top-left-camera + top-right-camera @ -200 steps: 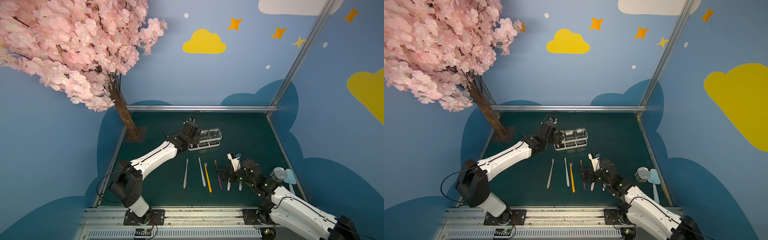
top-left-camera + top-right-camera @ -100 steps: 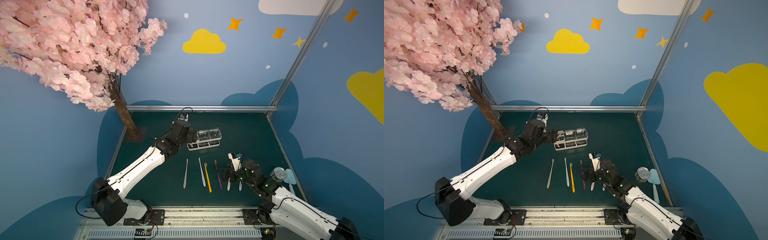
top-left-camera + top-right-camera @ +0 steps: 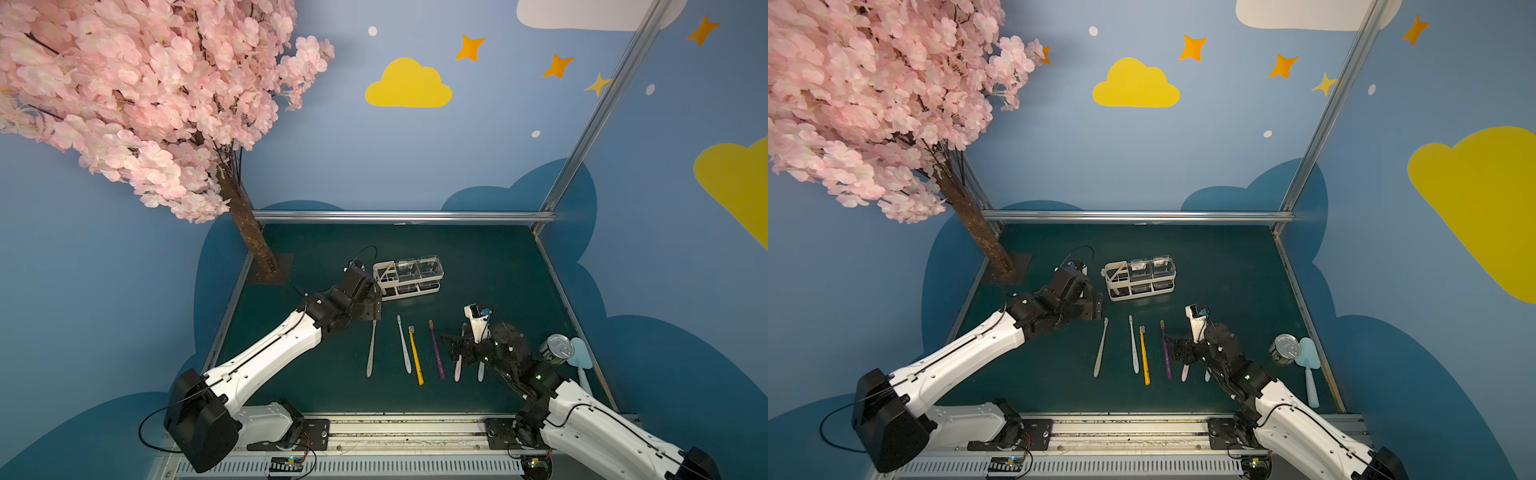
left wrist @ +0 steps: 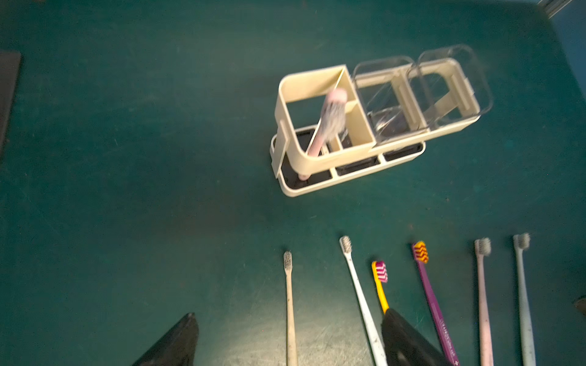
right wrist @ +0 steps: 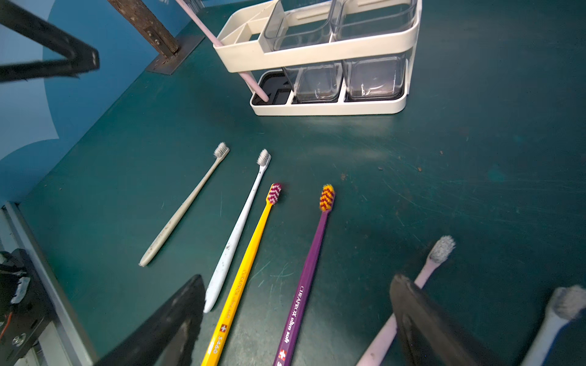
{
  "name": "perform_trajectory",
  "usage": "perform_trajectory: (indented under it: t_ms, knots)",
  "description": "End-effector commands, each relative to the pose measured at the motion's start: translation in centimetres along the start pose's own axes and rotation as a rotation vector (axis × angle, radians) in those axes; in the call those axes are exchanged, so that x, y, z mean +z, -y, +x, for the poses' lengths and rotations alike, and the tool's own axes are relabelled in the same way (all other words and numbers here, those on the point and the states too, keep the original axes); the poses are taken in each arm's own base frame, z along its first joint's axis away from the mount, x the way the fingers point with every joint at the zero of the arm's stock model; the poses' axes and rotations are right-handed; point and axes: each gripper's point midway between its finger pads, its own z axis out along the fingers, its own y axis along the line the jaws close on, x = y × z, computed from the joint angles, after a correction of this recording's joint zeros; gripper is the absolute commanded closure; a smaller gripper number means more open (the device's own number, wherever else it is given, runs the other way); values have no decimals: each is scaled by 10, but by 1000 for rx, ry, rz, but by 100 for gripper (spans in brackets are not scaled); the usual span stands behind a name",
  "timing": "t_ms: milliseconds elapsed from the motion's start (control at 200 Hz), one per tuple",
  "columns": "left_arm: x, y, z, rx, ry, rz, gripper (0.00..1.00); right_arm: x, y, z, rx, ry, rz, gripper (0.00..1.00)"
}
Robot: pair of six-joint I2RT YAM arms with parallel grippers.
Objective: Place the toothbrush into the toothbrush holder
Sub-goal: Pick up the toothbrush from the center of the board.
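Note:
My left gripper should keep going lower, as the beige toothbrush's handle (image 4: 290, 314) runs straight through the middle of the gap between my open fingers, and close just below the toothbrush's bristles (image 4: 289, 277).
The white toothbrush holder (image 3: 409, 278) (image 3: 1140, 277) stands mid-table with two clear cups. A pink toothbrush (image 4: 329, 120) (image 5: 218, 41) leans in its divided slot section, head up. Several more toothbrushes lie in a row in front: beige (image 3: 371, 349), white (image 3: 403, 349), yellow (image 3: 415, 355), purple (image 3: 436, 349), pink (image 3: 458, 370) and pale grey (image 3: 481, 372). My left gripper (image 3: 376, 303) (image 4: 290, 317) is open and empty, just left of the holder, above the beige brush's head. My right gripper (image 3: 455, 347) (image 5: 298, 279) is open, low over the purple and pink brushes.
A tin can (image 3: 557, 349) and a light blue scoop (image 3: 582, 361) sit at the table's right edge. The tree trunk (image 3: 253, 245) stands on its plate at the back left corner. A metal rail runs along the back.
My left arm has drawn back from the holder's left end toward the front, its jaws a little wider, and the pink toothbrush stays in the slot. The right arm has moved slightly to the right.

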Motion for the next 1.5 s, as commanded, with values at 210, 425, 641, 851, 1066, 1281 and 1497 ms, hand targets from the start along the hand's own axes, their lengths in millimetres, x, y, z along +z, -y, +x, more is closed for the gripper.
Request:
perform_trajectory:
  t_ms: [210, 425, 641, 851, 1066, 1281, 1497]
  knots:
    - [14, -7, 37, -12, -168, -41, 11, -12, 11, -3, -13, 71, 53, 9]
    - [35, -7, 50, -2, -270, -92, 11, -14, 12, -5, -15, 83, 54, 9]
    - [54, -3, 61, -14, -360, -121, 14, -12, 10, -5, -5, 73, 47, 9]
    - [59, 4, 62, 4, -379, -136, 15, -16, 9, -8, -2, 87, 43, 9]
    - [68, 9, 65, 25, -398, -147, 15, -17, 8, -7, -5, 90, 33, 9]
    - [72, -6, 63, 40, -383, -240, 21, -14, 7, -5, -4, 77, 30, 9]
    - [83, -9, 70, 22, -405, -271, 31, -15, 5, -5, -6, 74, 18, 9]
